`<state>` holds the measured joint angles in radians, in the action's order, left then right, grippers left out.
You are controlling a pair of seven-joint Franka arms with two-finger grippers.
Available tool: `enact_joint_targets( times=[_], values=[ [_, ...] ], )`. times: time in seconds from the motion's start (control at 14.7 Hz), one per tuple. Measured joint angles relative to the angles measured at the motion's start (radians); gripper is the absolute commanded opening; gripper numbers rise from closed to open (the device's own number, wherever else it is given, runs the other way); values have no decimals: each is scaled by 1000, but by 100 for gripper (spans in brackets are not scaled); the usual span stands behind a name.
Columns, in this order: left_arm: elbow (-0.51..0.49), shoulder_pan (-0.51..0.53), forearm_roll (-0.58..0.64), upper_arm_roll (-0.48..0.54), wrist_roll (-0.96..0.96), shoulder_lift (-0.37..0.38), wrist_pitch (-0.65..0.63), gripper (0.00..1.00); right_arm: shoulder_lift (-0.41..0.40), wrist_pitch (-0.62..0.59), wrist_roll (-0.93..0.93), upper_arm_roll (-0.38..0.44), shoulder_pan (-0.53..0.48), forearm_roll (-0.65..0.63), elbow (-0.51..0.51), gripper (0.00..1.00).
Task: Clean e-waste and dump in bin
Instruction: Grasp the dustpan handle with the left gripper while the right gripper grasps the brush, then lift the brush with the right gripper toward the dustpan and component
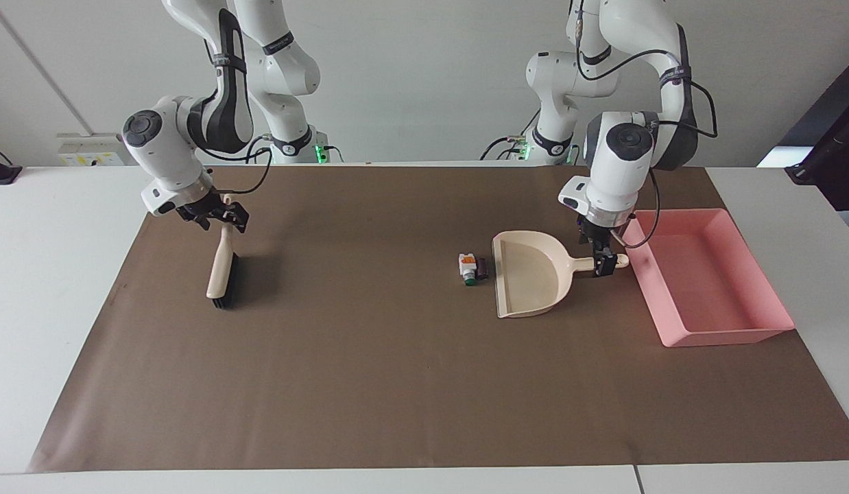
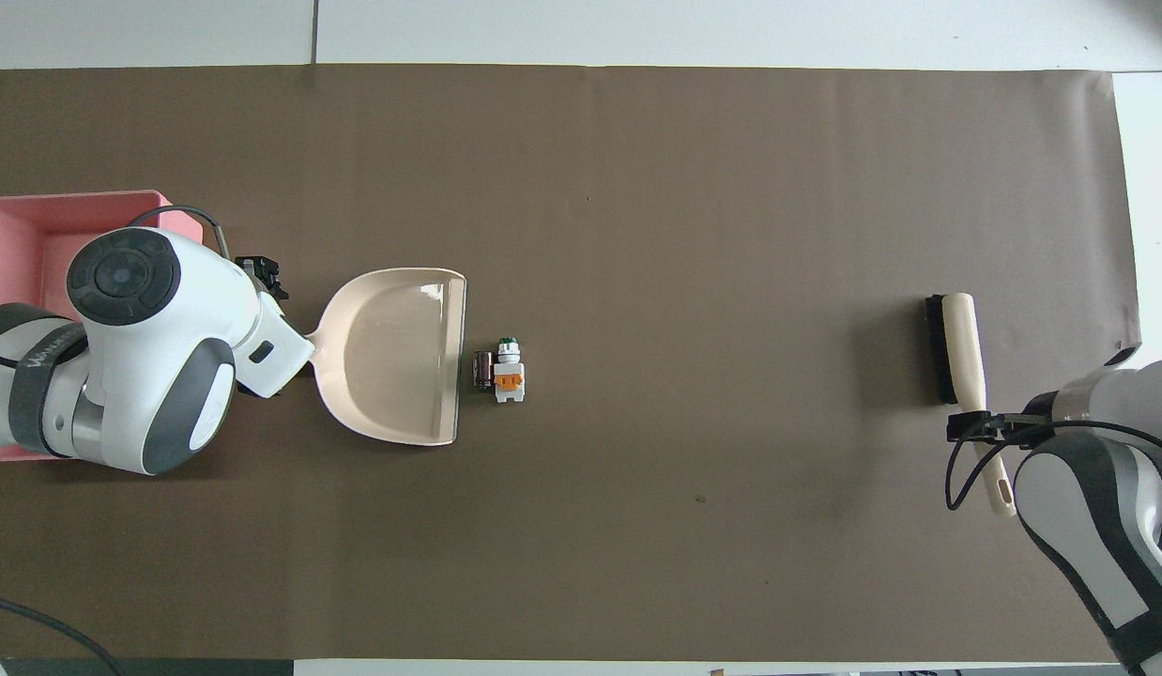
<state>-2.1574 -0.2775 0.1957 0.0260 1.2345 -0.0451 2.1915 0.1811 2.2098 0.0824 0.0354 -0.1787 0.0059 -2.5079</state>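
Note:
The swept e-waste should travel along inside when I carry the beige dustpan to the bin, since a raised rim curves around the dustpan.
The e-waste is a small white piece with orange and green marks and a black block. It lies on the mat just off the open mouth of the beige dustpan, toward the right arm's end. It also shows in the overhead view. My left gripper is down at the dustpan's handle, next to the pink bin. My right gripper is closed around the upper end of the beige brush's handle. The brush is held up off the mat, its black bristles toward the dustpan.
A brown mat covers most of the white table. The bin holds nothing that I can see and sits at the left arm's end, its rim partly covered by the left arm in the overhead view. The brush is at the right arm's end.

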Motion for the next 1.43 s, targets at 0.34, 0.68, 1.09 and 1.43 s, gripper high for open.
enact_joint_targets(
  times=[0.34,0.68,1.09,1.43],
  values=[
    [-18,-1,27,0,0,-22,28,90,0,0,0,0,1,0,-3,23],
    [-38,0,28,4,0,-23,32,72,0,-48,0,-3,3,33,22,0],
    [-42,-1,28,4,-18,-23,32,12,1,-202,-79,-13,68,48,152,0],
    [-21,-1,28,7,-29,-23,2,0,3,-376,-308,-20,257,47,341,0]
  ],
)
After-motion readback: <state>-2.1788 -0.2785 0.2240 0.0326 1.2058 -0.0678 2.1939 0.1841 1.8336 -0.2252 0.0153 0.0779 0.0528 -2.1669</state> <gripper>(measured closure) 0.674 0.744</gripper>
